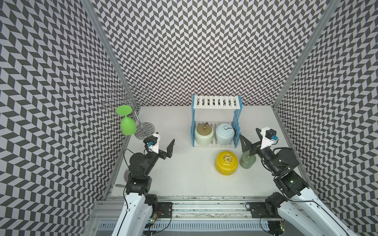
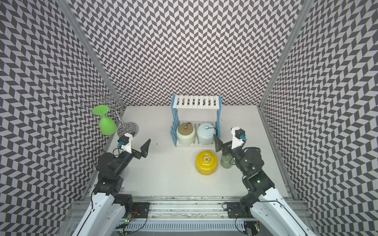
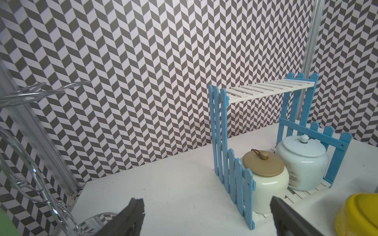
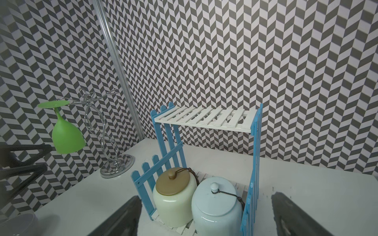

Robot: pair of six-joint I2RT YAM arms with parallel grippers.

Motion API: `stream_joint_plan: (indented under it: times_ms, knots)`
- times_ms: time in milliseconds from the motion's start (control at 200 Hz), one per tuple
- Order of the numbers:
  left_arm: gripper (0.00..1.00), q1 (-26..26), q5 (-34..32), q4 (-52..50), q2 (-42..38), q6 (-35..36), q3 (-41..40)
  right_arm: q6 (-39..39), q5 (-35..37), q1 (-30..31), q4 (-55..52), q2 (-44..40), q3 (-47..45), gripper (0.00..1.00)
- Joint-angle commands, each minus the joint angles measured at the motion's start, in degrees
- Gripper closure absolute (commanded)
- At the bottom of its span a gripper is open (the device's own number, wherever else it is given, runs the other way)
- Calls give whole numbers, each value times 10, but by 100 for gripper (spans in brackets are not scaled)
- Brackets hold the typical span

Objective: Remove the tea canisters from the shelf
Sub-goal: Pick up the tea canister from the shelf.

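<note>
I go on moving my right gripper's open fingers in, as the pale blue canister's knob stands free below and in front of the top board, until they straddle the knob [image 1: 226, 127].
The shelf [image 1: 216, 102] stands at the back of the table, and its top board is bare. On its bottom board sit a cream canister with a tan lid [image 1: 204, 135] and, to its right, a pale blue canister [image 1: 225, 134]. In front of the shelf on the table stand the yellow canister [image 1: 226, 165] and the sage-green canister [image 1: 248, 161]. My right gripper [image 1: 251, 139] hovers open just above and behind the sage-green one, facing the pale blue canister [image 4: 216, 206]. My left gripper [image 1: 160, 146] is open and empty, left of the shelf [image 3: 231, 175].
A chrome wire stand [image 1: 143, 127] at the back left carries a green goblet [image 1: 127, 125] hanging upside down, close to my left gripper. Patterned walls close in the table on three sides. A metal rail [image 1: 184, 199] runs along the front edge.
</note>
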Motion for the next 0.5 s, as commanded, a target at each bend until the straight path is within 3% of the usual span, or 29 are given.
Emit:
stream_joint_plan:
  times_ms: [0, 275, 496]
  knots:
    - [0, 18, -35, -1, -20, -38, 7, 42, 14, 17, 30, 36, 21, 0]
    - [0, 29, -50, 25, -23, -36, 0, 57, 78, 82, 89, 173, 58, 0]
    - [0, 29, -65, 30, -49, -19, -2, 87, 120, 100, 72, 282, 115, 6]
